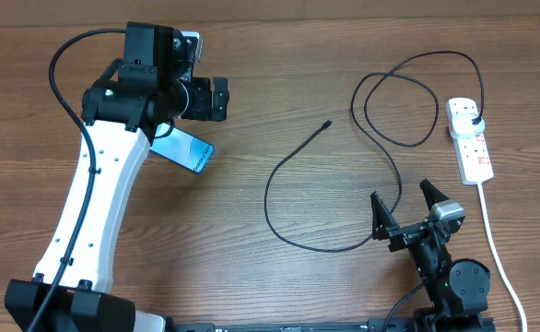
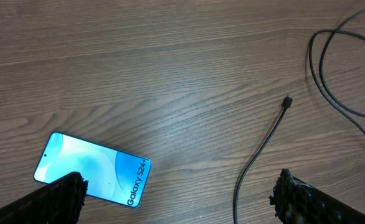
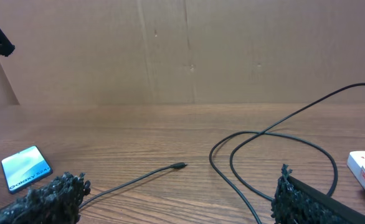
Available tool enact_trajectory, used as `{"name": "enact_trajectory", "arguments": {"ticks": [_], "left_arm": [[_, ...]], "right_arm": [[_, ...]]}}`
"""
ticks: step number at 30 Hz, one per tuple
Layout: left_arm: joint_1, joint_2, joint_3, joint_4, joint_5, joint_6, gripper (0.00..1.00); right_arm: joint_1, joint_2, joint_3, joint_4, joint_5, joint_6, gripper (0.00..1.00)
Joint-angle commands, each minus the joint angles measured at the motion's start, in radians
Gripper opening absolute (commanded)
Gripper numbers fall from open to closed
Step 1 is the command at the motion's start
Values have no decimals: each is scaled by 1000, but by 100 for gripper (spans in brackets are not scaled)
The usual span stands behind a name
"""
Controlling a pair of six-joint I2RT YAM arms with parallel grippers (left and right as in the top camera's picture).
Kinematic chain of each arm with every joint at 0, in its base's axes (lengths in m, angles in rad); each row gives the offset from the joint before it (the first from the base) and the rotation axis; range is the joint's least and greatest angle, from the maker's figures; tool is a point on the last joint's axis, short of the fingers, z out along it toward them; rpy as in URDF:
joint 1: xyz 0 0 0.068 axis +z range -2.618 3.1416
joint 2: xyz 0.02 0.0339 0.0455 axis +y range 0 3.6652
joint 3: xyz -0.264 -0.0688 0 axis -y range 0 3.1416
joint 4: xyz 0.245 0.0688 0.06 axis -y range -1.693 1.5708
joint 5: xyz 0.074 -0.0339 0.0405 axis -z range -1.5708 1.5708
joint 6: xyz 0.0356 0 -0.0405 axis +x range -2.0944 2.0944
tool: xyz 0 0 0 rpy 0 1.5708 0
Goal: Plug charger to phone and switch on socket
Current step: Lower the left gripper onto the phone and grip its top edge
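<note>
I should swing my left gripper over, turn and grip the phone's long edges (image 2: 101,147), as the phone (image 2: 94,169) lies to one side, slanting lengthwise along the fingers' spread.
The phone (image 1: 193,152) lies flat at the left with its blue screen up, partly under my left arm; it also shows in the left wrist view (image 2: 95,168) and the right wrist view (image 3: 25,168). The charger cable (image 1: 279,175) loops across the middle, its connector tip (image 1: 327,124) lying free on the wood and its white plug (image 1: 474,120) seated in the socket (image 1: 470,140) at the far right. My left gripper (image 1: 217,100) is open and empty, hovering above and just right of the phone. My right gripper (image 1: 406,210) is open and empty near the front, beside the cable's loop.
The socket's thick white cord (image 1: 493,240) runs down the right side toward the front edge, close to my right arm's base (image 1: 454,277). A brown cardboard wall (image 3: 182,50) stands behind the table.
</note>
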Motion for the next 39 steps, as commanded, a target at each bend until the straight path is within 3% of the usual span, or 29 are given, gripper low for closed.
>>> {"name": "enact_trajectory", "arguments": {"ticks": [1,10,22,30,39], "left_arm": [[-7,3,30,6,13,-16,100],[-48,3,34,-5,72,-40,100],[-41,4,54,-133,-201,-513,100],[-36,28,54,-139,-199,-605,99],[-29,138,54,-175,-163,-567,100]], "right_arm": [[6,-8,-11,3,7,3,100],[6,-8,-11,3,7,3,100],[6,-8,-11,3,7,3,100],[6,-8,-11,3,7,3,100],[6,-8,-11,3,7,3,100]]}}
